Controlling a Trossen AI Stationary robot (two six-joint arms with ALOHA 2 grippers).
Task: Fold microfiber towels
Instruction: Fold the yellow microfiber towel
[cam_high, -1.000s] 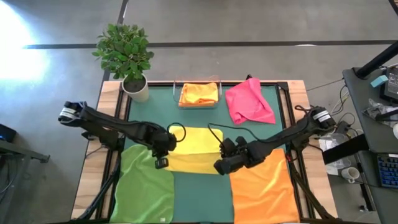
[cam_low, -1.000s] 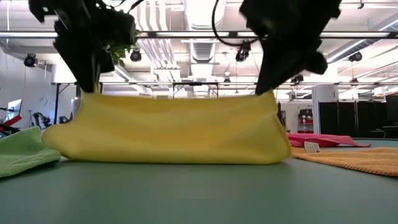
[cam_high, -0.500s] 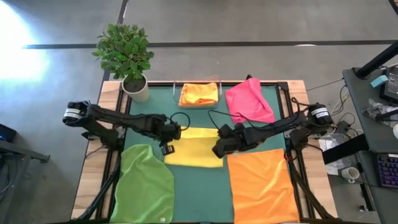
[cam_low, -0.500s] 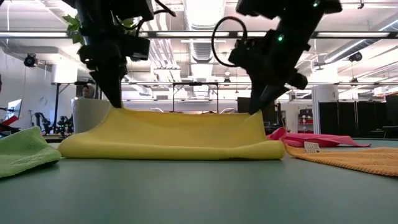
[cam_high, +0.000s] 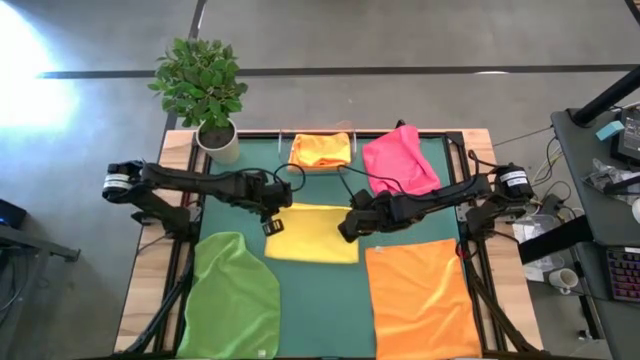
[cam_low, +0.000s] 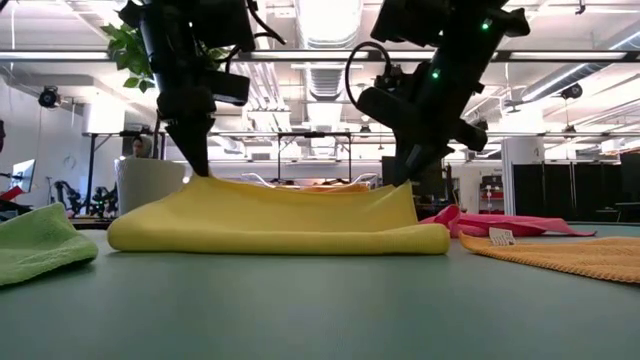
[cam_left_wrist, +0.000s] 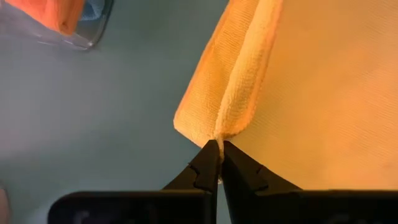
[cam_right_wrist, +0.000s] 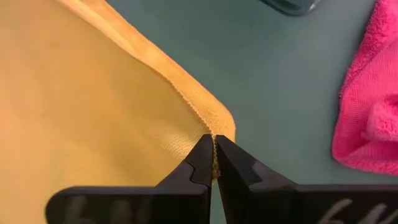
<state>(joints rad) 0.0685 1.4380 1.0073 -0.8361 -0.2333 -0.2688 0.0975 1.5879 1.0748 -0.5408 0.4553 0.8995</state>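
Note:
Next, my left gripper lets go of the towel's corner (cam_low: 211, 184) and turns the towel lengthwise before folding it further, because the doubled yellow towel lies with its long fold across the mat (cam_low: 280, 243).
The yellow towel (cam_high: 312, 236) lies doubled over at the table's middle, its fold (cam_low: 280, 240) on the green mat toward the near edge. Its upper layer slopes up to the two far corners. My left gripper (cam_high: 270, 226) is shut on the left corner and my right gripper (cam_high: 346, 232) on the right one. In the low view my left gripper (cam_low: 198, 168) and my right gripper (cam_low: 402, 176) stand just above the towel's top edge. A green towel (cam_high: 237, 298) lies spread at the near left. An orange towel (cam_high: 420, 295) lies spread at the near right. My left gripper pinches the yellow towel's left corner (cam_left_wrist: 219, 133) between its two fingers, coming steeply from above. The cloth puckers into a ridge (cam_left_wrist: 244, 87) running away from the fingers. The corner is held a little above the lower layer, the rest resting on it. My right gripper pinches the towel's right corner (cam_right_wrist: 215, 132) at its hemmed edge between its two fingers, slanting down from the right. The corner is raised slightly; the upper layer slopes down from it onto the layer below.
A pink towel (cam_high: 400, 162) lies crumpled at the far right. A clear tray (cam_high: 320, 168) at the far middle holds a folded orange towel (cam_high: 320, 150). A potted plant (cam_high: 205, 90) stands at the far left corner. Bare green mat (cam_high: 320, 310) shows between the green and orange towels.
Both grippers, still shut on the corners, have gone toward the table's far edge and slightly down. They have carried the yellow towel's held edge over the layer below. The fold at the near side has stayed on the mat. The towel now lies lower and flatter.

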